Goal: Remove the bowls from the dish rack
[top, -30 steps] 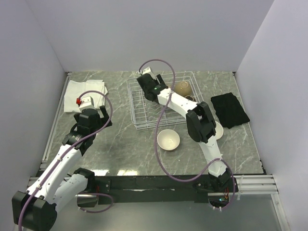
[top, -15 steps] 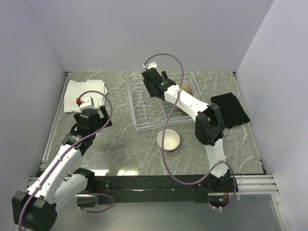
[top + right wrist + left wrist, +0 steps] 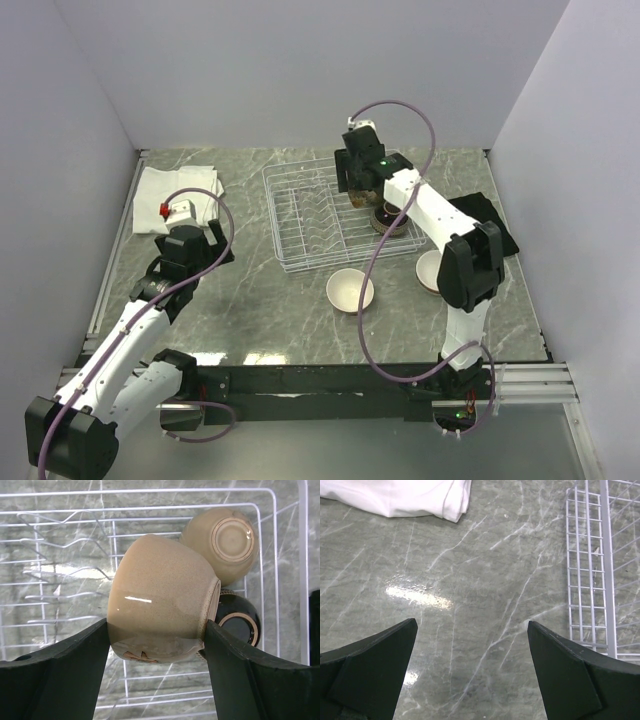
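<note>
My left gripper should continue to head toward the tan bowl [image 3: 361, 199] until it can close on that bowl's rim [image 3: 215, 597], which stands clear beyond the fingers of my right gripper.
The white wire dish rack [image 3: 300, 215] stands at the middle back of the table. My right gripper [image 3: 157, 625] is shut on a tan bowl [image 3: 160, 605], which lies on its side with its rim to the left, over the rack's right end [image 3: 50, 580]. Below it in the rack sit a second tan bowl [image 3: 225, 542], upside down, and a black-brown bowl [image 3: 237, 622]. In the top view my right gripper [image 3: 360, 190] hangs over that end. A bowl with a cream inside [image 3: 350, 290] stands on the table in front of the rack. My left gripper [image 3: 472, 625] is open over bare table.
A folded white cloth [image 3: 175, 195] lies at the back left and a black cloth [image 3: 480, 228] at the right. Another bowl [image 3: 432, 272] sits on the table, half hidden behind my right arm. The rack's edge [image 3: 587, 570] is right of my left gripper.
My right gripper has swung from the rack's back left to its right end, and the forearm has moved right with it. The left arm has not moved.
</note>
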`<action>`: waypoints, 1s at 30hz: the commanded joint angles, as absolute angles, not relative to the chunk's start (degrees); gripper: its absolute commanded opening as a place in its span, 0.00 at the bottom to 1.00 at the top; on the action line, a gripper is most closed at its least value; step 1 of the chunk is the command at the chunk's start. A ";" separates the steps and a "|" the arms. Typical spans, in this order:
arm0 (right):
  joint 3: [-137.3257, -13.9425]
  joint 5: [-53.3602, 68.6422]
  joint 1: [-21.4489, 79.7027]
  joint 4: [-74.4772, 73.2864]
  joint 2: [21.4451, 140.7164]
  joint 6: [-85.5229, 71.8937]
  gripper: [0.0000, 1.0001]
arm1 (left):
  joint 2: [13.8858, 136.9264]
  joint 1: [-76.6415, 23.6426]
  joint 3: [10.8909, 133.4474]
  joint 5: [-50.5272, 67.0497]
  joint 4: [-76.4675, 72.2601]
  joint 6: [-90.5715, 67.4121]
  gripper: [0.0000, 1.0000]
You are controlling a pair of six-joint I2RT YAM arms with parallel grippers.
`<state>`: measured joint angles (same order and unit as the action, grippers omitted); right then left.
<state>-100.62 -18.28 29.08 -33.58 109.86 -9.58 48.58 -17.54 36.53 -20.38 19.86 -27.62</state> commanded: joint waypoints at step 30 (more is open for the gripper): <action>-82.63 13.88 26.45 -24.18 81.92 -23.81 0.00 | 75.14 -20.38 54.93 18.37 -8.86 -36.83 0.99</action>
